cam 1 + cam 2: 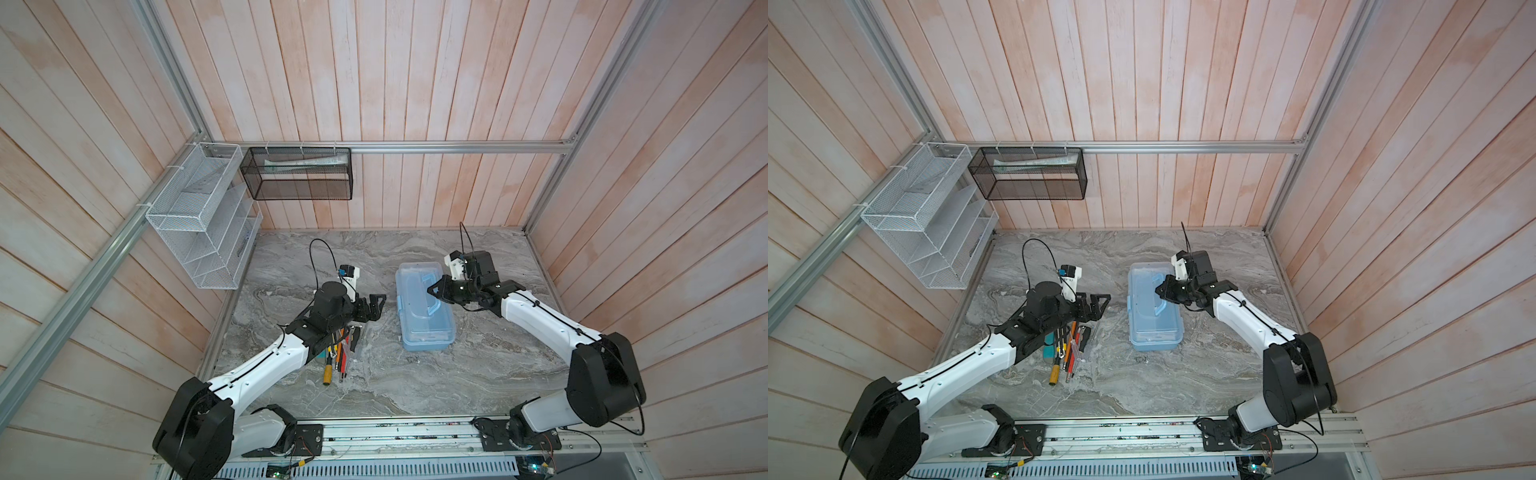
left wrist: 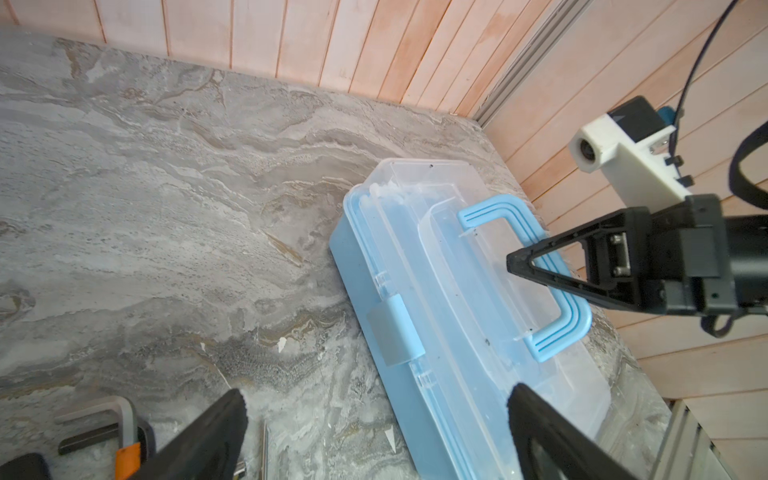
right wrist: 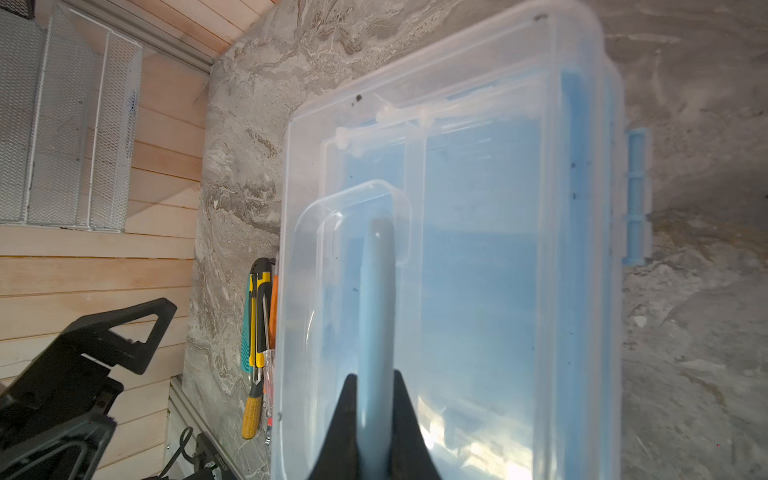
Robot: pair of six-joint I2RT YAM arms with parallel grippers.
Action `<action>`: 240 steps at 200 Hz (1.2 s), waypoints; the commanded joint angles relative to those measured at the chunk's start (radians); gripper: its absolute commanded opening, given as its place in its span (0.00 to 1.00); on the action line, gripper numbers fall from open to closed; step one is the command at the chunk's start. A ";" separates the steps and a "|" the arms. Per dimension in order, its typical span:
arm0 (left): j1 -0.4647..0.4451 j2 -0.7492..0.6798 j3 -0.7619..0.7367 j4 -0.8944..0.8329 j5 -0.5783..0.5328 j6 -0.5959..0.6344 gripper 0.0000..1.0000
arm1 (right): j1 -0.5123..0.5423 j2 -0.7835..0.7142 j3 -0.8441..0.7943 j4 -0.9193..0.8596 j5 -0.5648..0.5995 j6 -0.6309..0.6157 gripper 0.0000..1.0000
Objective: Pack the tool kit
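The case is lying flat and its front latch (image 2: 396, 329) is low, so the robot's right gripper should tilt the case by its loop handle (image 2: 520, 214) before the left gripper opens the latch.
The tool kit (image 1: 424, 332) (image 1: 1154, 332), a pale-blue case with its clear lid down, lies right of the table's middle. Its blue loop handle (image 1: 437, 308) (image 2: 561, 328) (image 3: 376, 291) stands up from the lid. My right gripper (image 1: 430, 289) (image 1: 1158, 289) (image 3: 374, 376) is shut on this handle, with one finger on each side of the bar. My left gripper (image 1: 376, 307) (image 1: 1100, 305) (image 2: 376, 399) is open and holds nothing. It hovers left of the case, by its blue front latch (image 2: 395, 328). Under the left arm lies a pile of loose hand tools (image 1: 338, 353) (image 1: 1065, 353) (image 3: 259, 332).
A white wire mesh rack (image 1: 199, 224) hangs on the left wall. A black mesh basket (image 1: 297, 174) hangs on the back rail. Wooden walls close in the marble table (image 1: 415, 386) on three sides. An aluminium rail (image 1: 395, 432) runs along the front edge.
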 commanded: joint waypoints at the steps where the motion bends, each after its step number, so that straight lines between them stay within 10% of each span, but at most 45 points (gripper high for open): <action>1: -0.027 0.031 0.057 -0.006 0.024 -0.016 1.00 | -0.039 -0.049 -0.064 0.152 -0.127 0.006 0.00; 141: -0.027 -0.070 0.047 -0.150 -0.062 -0.020 1.00 | 0.142 0.074 -0.010 0.486 -0.225 0.180 0.00; 240: -0.038 -0.024 0.075 -0.163 0.024 -0.100 1.00 | -0.027 0.108 -0.246 0.742 -0.377 0.324 0.00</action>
